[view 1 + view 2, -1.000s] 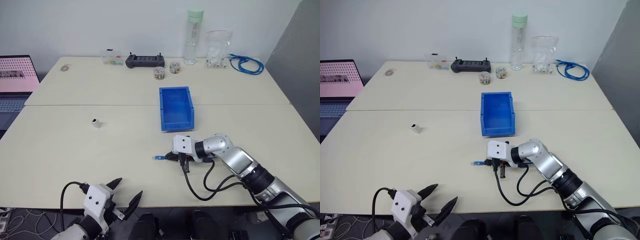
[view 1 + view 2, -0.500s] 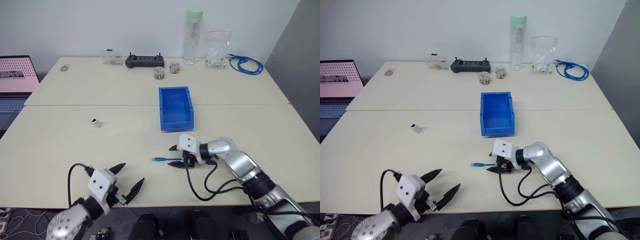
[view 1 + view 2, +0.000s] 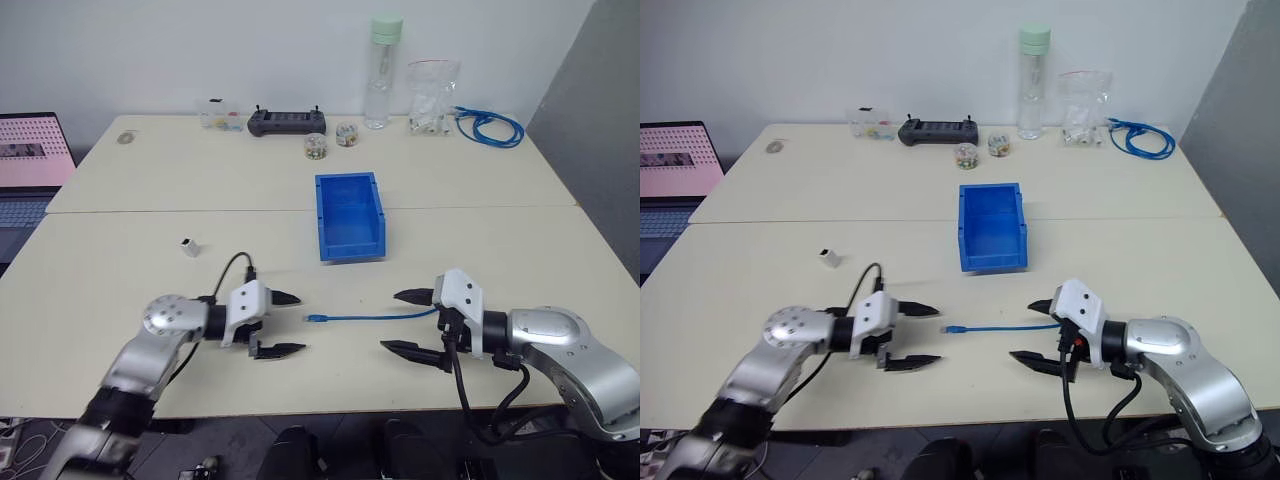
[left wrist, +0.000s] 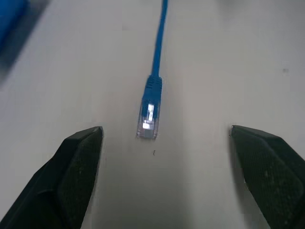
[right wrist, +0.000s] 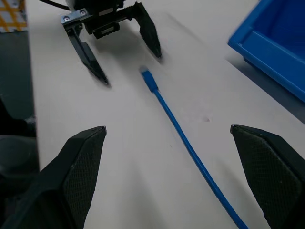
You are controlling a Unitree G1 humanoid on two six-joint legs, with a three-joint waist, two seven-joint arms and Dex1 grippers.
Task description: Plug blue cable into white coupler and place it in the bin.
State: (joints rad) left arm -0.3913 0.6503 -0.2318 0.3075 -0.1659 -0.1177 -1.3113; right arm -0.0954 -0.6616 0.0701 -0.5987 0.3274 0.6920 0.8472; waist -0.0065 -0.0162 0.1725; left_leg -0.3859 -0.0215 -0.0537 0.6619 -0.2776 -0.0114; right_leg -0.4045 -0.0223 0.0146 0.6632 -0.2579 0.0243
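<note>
The short blue cable is lying nearly straight point(image 3: 370, 318), so I expect its free tail point(image 3: 424, 314) to stick out stiffly when I pick the cable up by its plug.
The blue cable point(image 3: 370, 318) lies flat on the table in front of the bin point(image 3: 322, 215), its clear plug point(image 4: 148, 117) pointing left. My left gripper point(image 3: 298, 323) is open just left of the plug, a finger on either side and neither touching it. My right gripper point(image 3: 390, 320) is open over the cable's right stretch and holds nothing. In the right wrist view the cable point(image 5: 181, 138) runs toward the left gripper point(image 5: 131, 67). The white coupler point(image 3: 189, 246) stands alone farther left on the table.
Along the far edge stand a black controller point(image 3: 288, 121), two small jars point(image 3: 318, 146), a tall bottle point(image 3: 383, 70), a plastic bag point(image 3: 433, 95) and a coil of blue cable point(image 3: 490, 128). A laptop point(image 3: 30, 160) sits at the far left.
My right gripper opened, let go of the cable and drew back to the right. My left arm came up over the table to the plug end. The cable now lies stretched out.
</note>
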